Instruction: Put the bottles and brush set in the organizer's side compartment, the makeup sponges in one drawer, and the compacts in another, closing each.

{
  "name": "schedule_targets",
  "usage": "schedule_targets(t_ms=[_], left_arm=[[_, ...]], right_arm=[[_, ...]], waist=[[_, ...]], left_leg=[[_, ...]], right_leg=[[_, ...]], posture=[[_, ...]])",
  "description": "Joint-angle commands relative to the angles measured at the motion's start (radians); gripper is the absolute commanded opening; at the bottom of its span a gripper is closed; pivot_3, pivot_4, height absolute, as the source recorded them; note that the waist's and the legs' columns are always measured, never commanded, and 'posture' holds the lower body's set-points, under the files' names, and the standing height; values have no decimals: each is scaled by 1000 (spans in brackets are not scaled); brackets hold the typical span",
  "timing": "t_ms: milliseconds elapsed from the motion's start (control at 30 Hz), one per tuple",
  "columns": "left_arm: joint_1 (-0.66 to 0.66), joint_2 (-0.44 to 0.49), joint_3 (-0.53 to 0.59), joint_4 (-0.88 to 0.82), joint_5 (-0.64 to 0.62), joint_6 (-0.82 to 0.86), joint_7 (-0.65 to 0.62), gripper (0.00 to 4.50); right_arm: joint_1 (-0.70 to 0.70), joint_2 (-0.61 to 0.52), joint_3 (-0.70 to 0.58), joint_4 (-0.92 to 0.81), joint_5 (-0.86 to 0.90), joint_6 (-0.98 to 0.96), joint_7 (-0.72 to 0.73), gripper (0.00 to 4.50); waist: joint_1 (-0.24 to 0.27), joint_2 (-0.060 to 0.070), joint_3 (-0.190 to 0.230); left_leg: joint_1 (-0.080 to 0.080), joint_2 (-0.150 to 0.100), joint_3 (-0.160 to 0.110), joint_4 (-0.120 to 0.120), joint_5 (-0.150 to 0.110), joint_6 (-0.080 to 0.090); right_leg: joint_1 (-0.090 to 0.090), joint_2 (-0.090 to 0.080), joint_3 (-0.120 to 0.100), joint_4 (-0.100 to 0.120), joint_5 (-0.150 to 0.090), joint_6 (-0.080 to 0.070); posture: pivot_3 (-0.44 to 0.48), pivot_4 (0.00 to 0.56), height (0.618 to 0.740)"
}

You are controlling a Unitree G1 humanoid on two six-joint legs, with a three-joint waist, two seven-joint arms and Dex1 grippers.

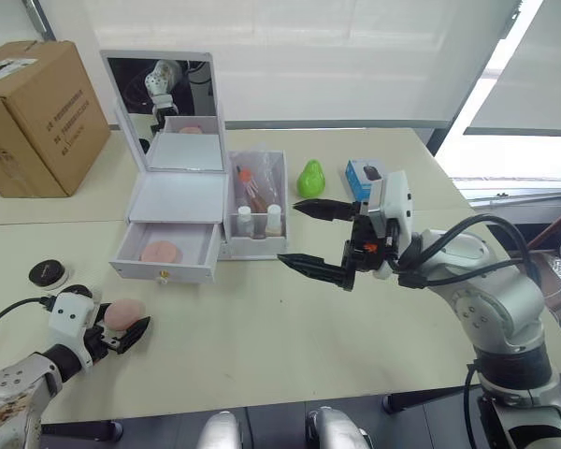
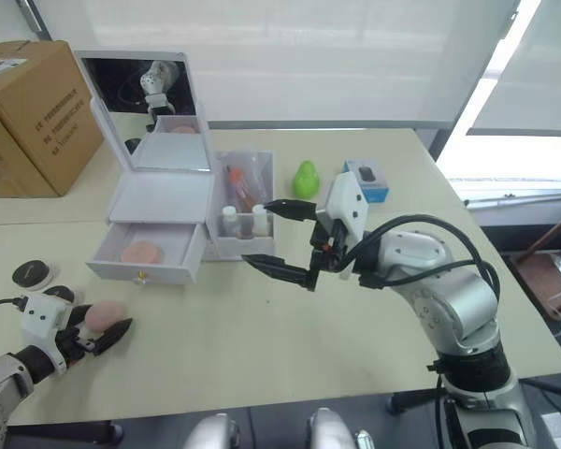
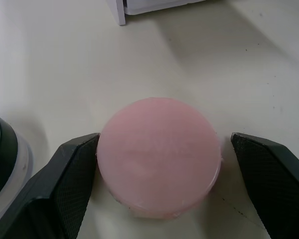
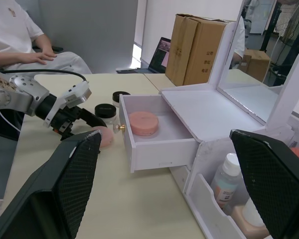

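Note:
The pink makeup sponge inside point(image 1: 160, 252) lies lower than the open drawer's rim. I therefore expect the drawer point(image 1: 165, 273) to slide fully shut over both sponges when I push it.
A white organizer point(image 1: 176, 196) with a raised mirror lid stands at the back left. Its upper drawer point(image 1: 164, 274) is pulled open with one pink makeup sponge point(image 1: 160, 252) lying inside. The side compartment point(image 1: 279, 173) holds two small white bottles point(image 1: 246, 221) and the brush set point(image 1: 252, 192). A second pink sponge point(image 3: 159, 157) rests on the table at the front left. My left gripper point(image 1: 126, 323) is open around it, one finger touching, the other a little apart. Black compacts point(image 4: 105, 110) sit just beyond it. My right gripper point(image 1: 288, 234) hovers open and empty, right of the organizer.
A cardboard box point(image 1: 33, 117) stands at the back left. To the right of the organizer lie a green pear-shaped item point(image 1: 309, 178) and a small blue box point(image 1: 363, 178). A seated person point(image 4: 20, 40) rests a hand on their lap beyond the table's left end.

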Motion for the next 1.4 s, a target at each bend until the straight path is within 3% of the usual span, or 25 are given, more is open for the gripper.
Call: schedule_targets(t_ms=[33, 100, 200, 300, 433, 567, 733, 933, 1033, 1200, 1400], left_arm=[[5, 9, 5, -44, -22, 33, 5, 3610], [-3, 10, 5, -60, -27, 51, 18, 2982], [-7, 5, 36, -85, -52, 61, 30, 2973], [-24, 14, 151, -113, -113, 60, 49, 2973], [-80, 103, 278, -88, -171, 73, 29, 2973], [-164, 232, 319, -2, -185, 61, -34, 2973], [-349, 348, 191, 34, -277, 109, -200, 2973], [-530, 345, -126, 85, -252, 116, -389, 2973], [-615, 325, -226, 136, -210, 89, -426, 2973], [-713, 285, -326, 215, -161, 57, -483, 2973], [-752, 265, -357, 267, -130, 34, -515, 2973]], right_arm=[[4, 4, -10, -24, 0, -5, -12, 4500], [4, 6, -9, -23, -2, -5, -15, 4500], [5, 5, -9, -23, -3, -4, -18, 4500], [12, -3, -13, -23, -7, -2, -19, 4500], [13, -10, -14, -33, -4, 3, -16, 4500], [-7, -14, -17, -37, 5, 12, -14, 4500], [-30, -11, -12, -28, 4, 17, -10, 4500], [-39, 0, 11, -12, -20, 8, -14, 4500], [-36, 0, 13, -13, -28, 9, -23, 4500], [-18, 0, 9, -38, -28, 22, -46, 4500], [-5, -3, 3, -64, -23, 38, -77, 4500]], waist=[[0, 0, 0], [1, 0, 0], [1, 0, 0], [0, -2, 1], [0, -3, 1], [2, -2, 2], [5, -2, 3], [0, -1, 3], [-2, -1, 3], [-5, -1, 3], [-12, -2, 3]], left_leg=[[0, 0, 0, 0, 0, 0], [0, 0, 0, 0, 0, 0], [0, 0, 0, 0, 0, 0], [-1, 0, 0, 0, 0, 0], [-2, 0, -2, 0, 0, 0], [-1, 0, -2, 0, 0, 0], [-2, 0, -2, -1, 0, 0], [-5, 0, -1, -1, 0, 0], [-6, 0, -3, 0, 0, 0], [-6, 0, -9, 2, 1, 1], [-4, 0, -11, 2, 1, 2]], right_leg=[[0, 0, 0, 0, 0, 0], [-1, 0, 0, 0, 0, 0], [-1, 0, 0, -1, 0, 0], [-1, 0, 0, 0, 0, 0], [-1, 1, -1, 0, 0, 0], [-2, 0, -1, -2, 0, 0], [-2, 0, -3, -2, 0, 0], [0, 0, -2, -2, 0, 0], [-1, 4, 1, -1, 1, -1], [0, 14, 9, -1, 1, -1], [0, 15, 10, -1, 1, -1]], posture=[[0, 150, 733], [0, 150, 733], [0, 150, 733], [0, 150, 733], [0, 150, 733], [0, 150, 733], [0, 150, 733], [0, 150, 733], [0, 150, 733], [0, 150, 733], [0, 150, 733]])
